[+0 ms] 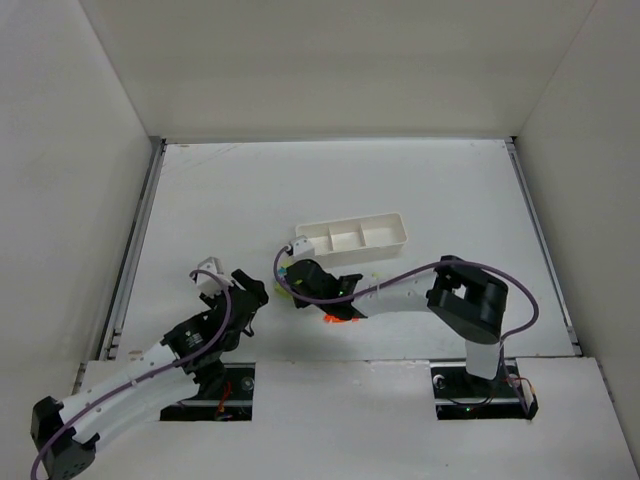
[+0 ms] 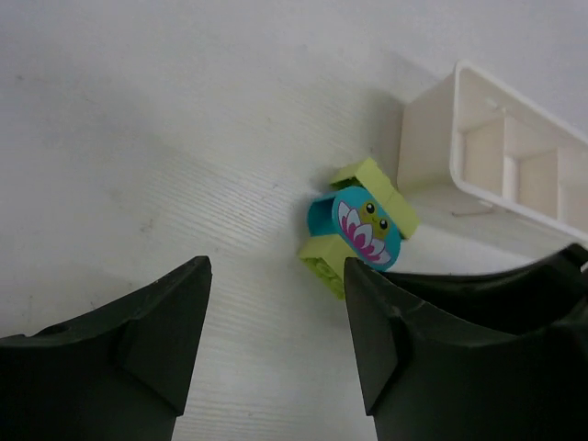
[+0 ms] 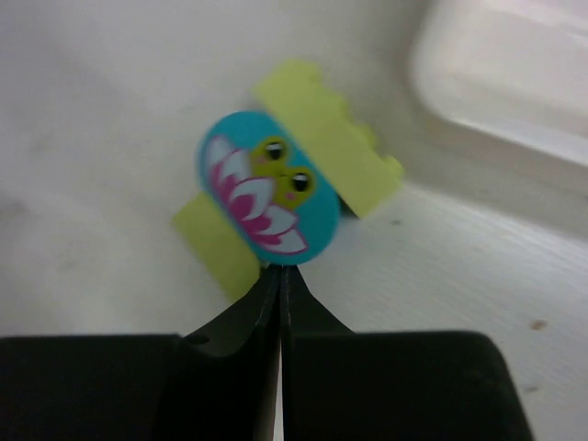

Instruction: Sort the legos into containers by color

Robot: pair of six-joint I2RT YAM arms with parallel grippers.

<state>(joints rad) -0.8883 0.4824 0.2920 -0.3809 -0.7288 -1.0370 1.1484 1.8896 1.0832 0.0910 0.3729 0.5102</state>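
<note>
My closed right gripper is blocking the teal lego's edge (image 3: 279,259). I should move that gripper back and grab the teal lego by its rounded ends (image 3: 226,136) with my left gripper.
A teal-blue lego with a flower-and-frog print (image 3: 266,188) lies on the table between two light yellow-green legos (image 3: 326,138), close to the left end of the white tray (image 1: 350,236). My right gripper (image 3: 278,276) is shut, with its tips against the lower edge of the teal lego and nothing between the jaws. The same cluster shows in the left wrist view, with the teal lego (image 2: 367,228) and a yellow-green lego (image 2: 377,186). My left gripper (image 2: 276,312) is open and empty, just short of the cluster. An orange-red lego (image 1: 338,319) lies under my right arm. The tray compartments look empty.
The tray's end wall (image 2: 424,138) stands right beside the lego cluster. My two grippers, left (image 1: 243,290) and right (image 1: 296,280), are close together near the table's middle. Side walls enclose the table.
</note>
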